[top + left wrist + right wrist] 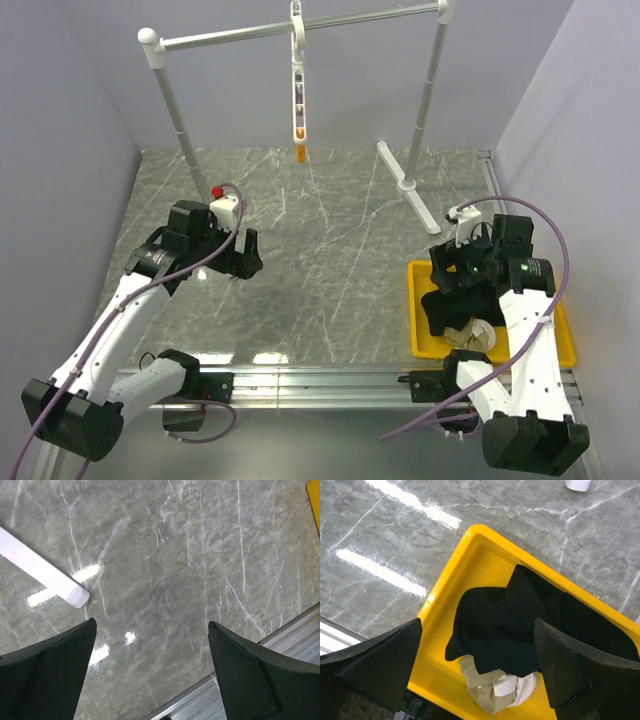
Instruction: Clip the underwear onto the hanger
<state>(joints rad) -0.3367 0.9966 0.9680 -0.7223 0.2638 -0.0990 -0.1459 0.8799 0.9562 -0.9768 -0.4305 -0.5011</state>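
Observation:
The black underwear [458,309] lies just a little over the beige and white cloth [468,336], so the underwear will come up by itself when I lift it from the tray.
The black underwear [505,625] lies crumpled in a yellow tray [450,585], on top of a beige and white cloth [495,692]. My right gripper [478,625] hovers open above it, nothing between its fingers; from above the gripper [458,272] covers part of the underwear [440,310]. The white hanger [298,85] hangs edge-on from the rail [300,28], an orange clip [300,153] at its lower end. My left gripper [245,262] stands open over the bare marble on the left; in its wrist view the gripper [152,624] holds nothing.
A white rail frame stands at the back on two posts [175,110] [428,90], with a foot bar [405,185] on the floor; another foot bar [45,572] shows near my left gripper. An aluminium rail [320,385] runs along the near edge. Grey walls close three sides.

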